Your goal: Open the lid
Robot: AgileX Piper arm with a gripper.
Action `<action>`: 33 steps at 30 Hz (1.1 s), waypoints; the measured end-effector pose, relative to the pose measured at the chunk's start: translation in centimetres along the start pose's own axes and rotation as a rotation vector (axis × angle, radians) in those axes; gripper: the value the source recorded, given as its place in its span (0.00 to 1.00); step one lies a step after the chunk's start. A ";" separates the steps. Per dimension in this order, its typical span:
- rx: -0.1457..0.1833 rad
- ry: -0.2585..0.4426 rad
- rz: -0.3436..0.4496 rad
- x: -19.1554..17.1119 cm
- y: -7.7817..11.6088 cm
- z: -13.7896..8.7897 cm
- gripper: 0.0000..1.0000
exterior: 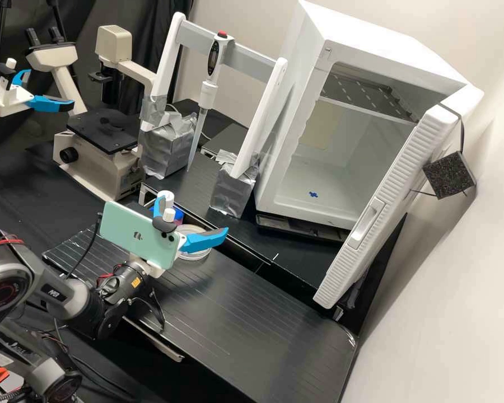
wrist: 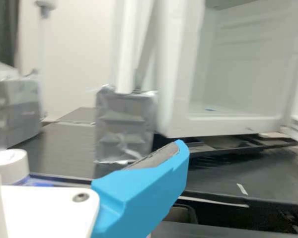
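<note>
My gripper will lift the clear round lid straight off and leave the dish's bottom behind, because layered pale rims go around the dish.
My gripper is open over the rear edge of the front bench, its two blue fingers spread apart. Behind it, partly covered by the phone and the upper finger, stands a small container with a white lid and a blue side. A round, pale-rimmed dish lies below the lower finger. In the wrist view the gripper has one blue finger plainly in sight, and the white lid is on the container beyond the white gripper body. Whether a finger touches the container cannot be told.
A green phone is mounted at the wrist. Behind stand a microscope, a pipette on a white frame with silver-taped feet, and a white cabinet with its door swung open. A second arm's gripper is at the left.
</note>
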 end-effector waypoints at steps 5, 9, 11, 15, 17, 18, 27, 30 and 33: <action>0.012 -0.022 -0.036 0.2 -0.6 0.5 1.00; 0.015 -0.045 -0.049 0.3 -0.8 1.0 1.00; 0.006 -0.058 -0.048 0.3 -0.6 1.3 1.00; 0.010 -0.081 -0.044 0.0 -0.2 1.9 1.00; 0.015 -0.085 -0.050 -0.1 0.0 2.1 1.00; 0.016 -0.084 -0.053 -0.2 0.0 2.2 1.00; 0.030 -0.092 -0.088 -0.1 -0.4 2.6 1.00; 0.037 -0.100 -0.100 -0.1 -0.6 2.7 1.00; 0.036 -0.106 -0.106 -0.1 -0.6 2.9 1.00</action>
